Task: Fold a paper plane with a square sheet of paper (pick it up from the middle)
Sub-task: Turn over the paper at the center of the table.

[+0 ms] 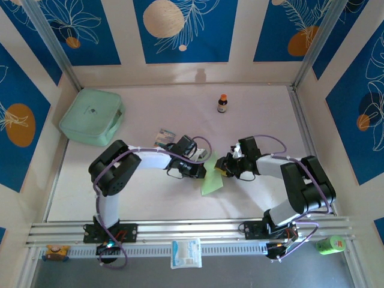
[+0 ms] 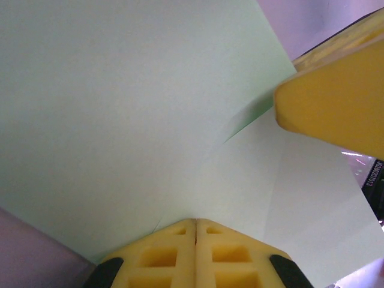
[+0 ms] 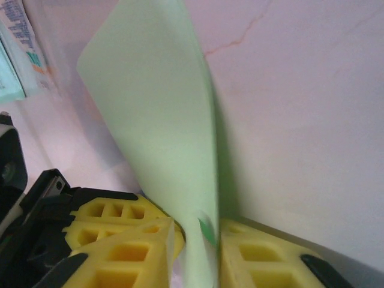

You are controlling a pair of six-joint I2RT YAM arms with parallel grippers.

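Next, my left gripper opens and moves away while my right gripper lays the sheet flat and straight, because the sheet is standing curled and slanted between my grippers.
The square sheet of paper, pale lime green, is held up off the table between the two arms, bent into a curve. In the left wrist view the sheet fans out from my left gripper, whose jaws are pressed together at its near edge. In the right wrist view the sheet rises as a narrow curled fold from between the jaws of my right gripper, which are still open around it. From above, the left gripper and the right gripper almost meet. No paper plane shape shows.
A mint-green plastic box lies at the back left. A small brown bottle stands at the back centre, and a striped packet lies behind the left arm. A white pouch rests on the front rail.
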